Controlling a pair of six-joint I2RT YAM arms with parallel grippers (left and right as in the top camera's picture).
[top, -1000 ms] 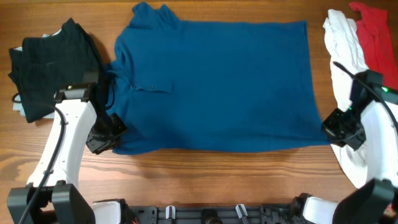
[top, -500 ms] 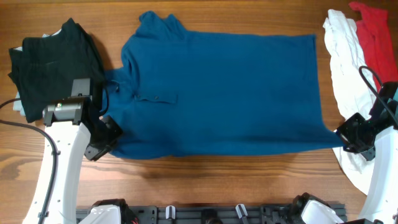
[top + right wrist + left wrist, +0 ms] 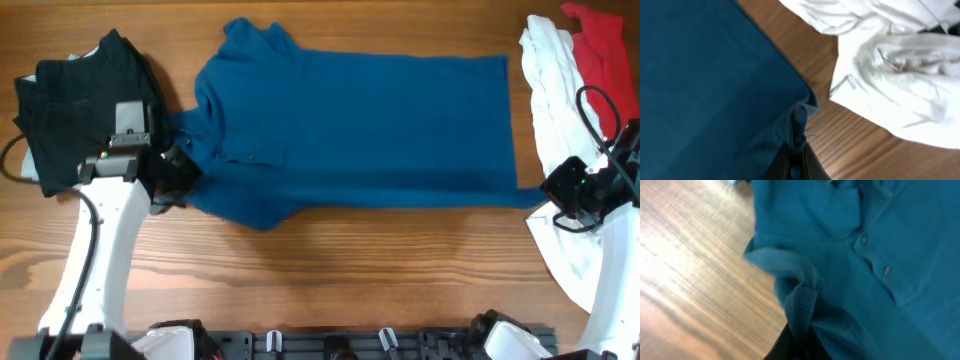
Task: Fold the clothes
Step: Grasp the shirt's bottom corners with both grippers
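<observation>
Both my grippers are holding the blue polo shirt's near corners (image 3: 521,197). My left gripper should go on toward the shirt's far side before it lets go of its corner beside the shirt's collar (image 3: 196,128).
A large royal-blue polo shirt (image 3: 370,125) lies spread across the wooden table, collar to the left. Its near edge is lifted and drawn toward the far side. My left gripper (image 3: 176,180) is shut on the shirt's near left corner; the left wrist view shows bunched blue cloth (image 3: 800,300) between the fingers. My right gripper (image 3: 556,194) is shut on the near right hem corner (image 3: 801,117). A black garment (image 3: 80,95) lies at the left. A white garment (image 3: 555,70) and a red one (image 3: 603,50) lie at the right.
The white garment (image 3: 895,65) lies close beside my right gripper and runs down the right edge under the right arm. A pale-blue scrap (image 3: 32,172) peeks from under the black garment. Bare wood (image 3: 350,270) runs along the front.
Both grippers have lifted the shirt's near edge and carried it toward the far side, so the shirt looks narrower. The left arm moved up beside the black garment.
</observation>
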